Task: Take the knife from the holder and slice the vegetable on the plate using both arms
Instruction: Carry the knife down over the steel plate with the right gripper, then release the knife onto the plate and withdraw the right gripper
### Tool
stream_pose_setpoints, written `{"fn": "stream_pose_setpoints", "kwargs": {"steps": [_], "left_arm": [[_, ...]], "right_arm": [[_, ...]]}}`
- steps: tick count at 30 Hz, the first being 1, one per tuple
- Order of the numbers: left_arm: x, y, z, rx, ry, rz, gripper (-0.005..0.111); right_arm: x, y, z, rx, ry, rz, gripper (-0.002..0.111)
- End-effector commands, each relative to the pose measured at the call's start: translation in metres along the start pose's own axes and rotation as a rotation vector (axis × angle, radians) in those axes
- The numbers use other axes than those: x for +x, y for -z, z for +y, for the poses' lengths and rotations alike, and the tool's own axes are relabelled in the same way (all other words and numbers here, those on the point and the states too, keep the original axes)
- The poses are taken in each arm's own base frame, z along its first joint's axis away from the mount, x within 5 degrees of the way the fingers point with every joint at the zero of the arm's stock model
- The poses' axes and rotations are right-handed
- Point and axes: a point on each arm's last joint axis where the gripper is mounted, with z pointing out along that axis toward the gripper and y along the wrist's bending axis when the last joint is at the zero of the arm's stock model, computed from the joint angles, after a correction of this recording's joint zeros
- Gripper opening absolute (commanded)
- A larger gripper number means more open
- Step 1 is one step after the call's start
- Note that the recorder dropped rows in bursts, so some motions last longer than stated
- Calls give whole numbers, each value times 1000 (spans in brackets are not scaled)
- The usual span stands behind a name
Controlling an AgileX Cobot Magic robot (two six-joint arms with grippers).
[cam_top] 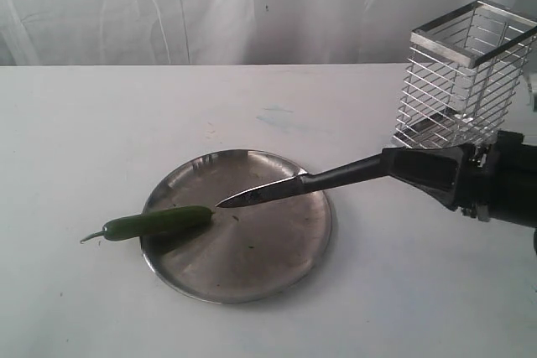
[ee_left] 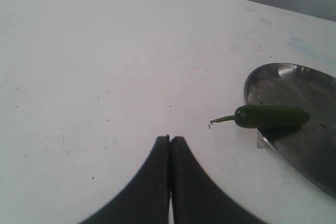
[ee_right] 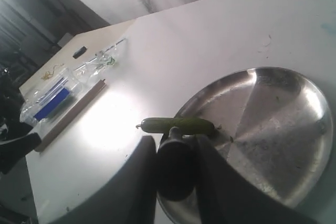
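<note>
The knife sticks straight out from the robot's right gripper at the handle's end [cam_top: 374,168], so the robot should set it down on the plate's rim [cam_top: 328,224] and then let go of the knife's handle and back away.
The green vegetable [cam_top: 158,222] lies across the left rim of the steel plate [cam_top: 252,278], its stem out over the table. My right gripper [cam_top: 419,171] is shut on the knife [cam_top: 302,184] by its black handle; the blade tip hovers just right of the vegetable's end. In the right wrist view the knife handle [ee_right: 175,167] sits clamped between the fingers [ee_right: 144,182], with the vegetable [ee_right: 178,125] just beyond. The chrome wire holder [cam_top: 466,73] stands at the back right. My left gripper [ee_left: 170,139] is shut and empty over bare table, left of the vegetable [ee_left: 270,116] and plate [ee_left: 310,156].
A white backdrop hangs behind the table. In the right wrist view, a clear container with a blue item [ee_right: 50,100] and a wooden strip [ee_right: 73,114] sit beyond the table's far edge.
</note>
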Motion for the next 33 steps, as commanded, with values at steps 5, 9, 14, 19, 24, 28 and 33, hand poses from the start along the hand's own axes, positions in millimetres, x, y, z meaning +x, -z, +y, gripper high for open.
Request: {"fn": "stream_pose_setpoints", "kwargs": {"steps": [5, 9, 14, 19, 24, 28, 33], "left_arm": [[0, 0, 0, 7, -7, 0, 0], [0, 0, 0, 7, -7, 0, 0], [0, 0, 0, 7, -7, 0, 0], [0, 0, 0, 7, -7, 0, 0], [0, 0, 0, 7, -7, 0, 0], [0, 0, 0, 7, -7, 0, 0], [0, 0, 0, 7, -7, 0, 0]], "right_arm": [[2, -7, 9, -65, 90, 2, 0], [2, -7, 9, -65, 68, 3, 0], [4, -7, 0, 45, -237, 26, 0], [7, -6, -12, 181, -498, 20, 0], [10, -3, -23, 310, -600, 3, 0], [13, -2, -30, 381, -653, -5, 0], [16, -8, -34, 329, -616, 36, 0]]}}
